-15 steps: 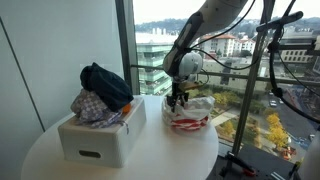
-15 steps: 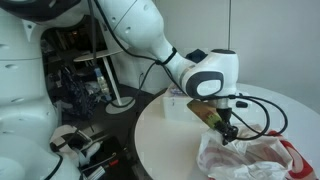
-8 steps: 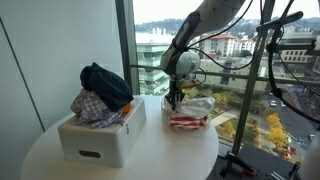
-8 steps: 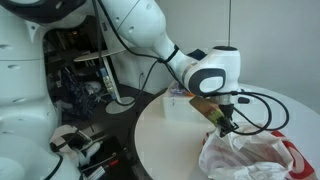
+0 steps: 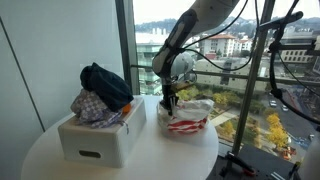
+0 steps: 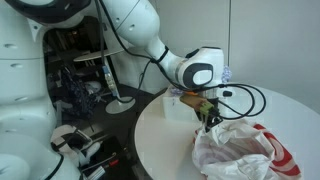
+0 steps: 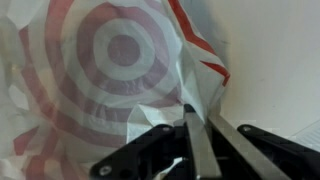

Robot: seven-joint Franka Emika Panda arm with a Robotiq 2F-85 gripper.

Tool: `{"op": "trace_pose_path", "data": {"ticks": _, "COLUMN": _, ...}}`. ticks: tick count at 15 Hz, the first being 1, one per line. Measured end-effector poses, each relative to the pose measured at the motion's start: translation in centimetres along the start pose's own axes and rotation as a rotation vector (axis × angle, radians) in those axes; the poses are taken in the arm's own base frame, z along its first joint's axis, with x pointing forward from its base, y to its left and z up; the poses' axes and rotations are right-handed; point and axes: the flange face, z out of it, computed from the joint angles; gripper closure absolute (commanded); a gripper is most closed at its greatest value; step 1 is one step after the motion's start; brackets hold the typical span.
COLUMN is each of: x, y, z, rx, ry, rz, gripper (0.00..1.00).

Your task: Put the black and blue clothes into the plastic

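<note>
My fingers are pinching the plastic's edge (image 6: 212, 130), with clear table (image 6: 166, 130) beside it. My gripper should go on pulling until the whole plastic has slid nearer the white box, then let go of the plastic's edge there.
The black and blue clothes (image 5: 105, 85) lie heaped on top of a white box (image 5: 100, 140), over a plaid cloth (image 5: 88, 108). Beside the box lies the plastic, a white bag with red target print (image 5: 188, 115) (image 6: 240, 150). My gripper (image 5: 168, 100) (image 6: 208, 118) points down at the bag's edge nearest the box. In the wrist view the two fingers (image 7: 196, 150) stand close together, with a fold of the bag (image 7: 110, 70) pinched between their tips at my gripper (image 7: 205, 112).
Box and bag sit on a round white table (image 5: 50, 165) (image 6: 160, 145) next to a large window (image 5: 150, 50). A camera stand (image 5: 265, 80) rises beyond the table. Cluttered equipment (image 6: 90, 90) stands behind the arm.
The jaws have shut on the bag's edge. The gripper has shifted toward the box, and the bag's edge has been drawn along.
</note>
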Motion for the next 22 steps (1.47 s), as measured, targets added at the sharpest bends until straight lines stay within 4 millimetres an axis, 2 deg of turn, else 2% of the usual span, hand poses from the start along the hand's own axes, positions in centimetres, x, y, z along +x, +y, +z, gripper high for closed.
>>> {"op": "trace_pose_path", "data": {"ticks": 4, "x": -1.2, "y": -5.0, "z": 0.3, "rx": -0.059, "ry": -0.035, "rz": -0.170, "gripper": 0.94}}
{"op": "trace_pose_path", "data": {"ticks": 7, "x": -2.7, "y": -8.3, "z": -0.4, "rx": -0.055, "ry": -0.036, "rz": -0.273, "gripper": 0.93}}
{"op": "trace_pose_path", "data": {"ticks": 11, "x": -5.2, "y": -11.2, "z": -1.5, "rx": -0.046, "ry": -0.039, "rz": -0.403, "gripper": 0.92}}
{"op": "trace_pose_path", "data": {"ticks": 15, "x": -7.9, "y": -13.2, "z": -1.0, "rx": -0.030, "ry": -0.123, "rz": -0.583, "gripper": 0.93}}
{"op": "trace_pose_path", "data": {"ticks": 16, "x": -8.4, "y": -13.6, "z": -0.7, "rx": -0.026, "ry": -0.143, "rz": -0.619, "gripper": 0.69}}
{"op": "trace_pose_path", "data": {"ticks": 18, "x": -9.1, "y": -14.2, "z": -0.3, "rx": -0.020, "ry": -0.168, "rz": -0.678, "gripper": 0.61}}
{"op": "trace_pose_path", "data": {"ticks": 22, "x": -9.7, "y": -15.4, "z": -0.4, "rx": 0.085, "ry": -0.173, "rz": -0.718, "gripper": 0.30}}
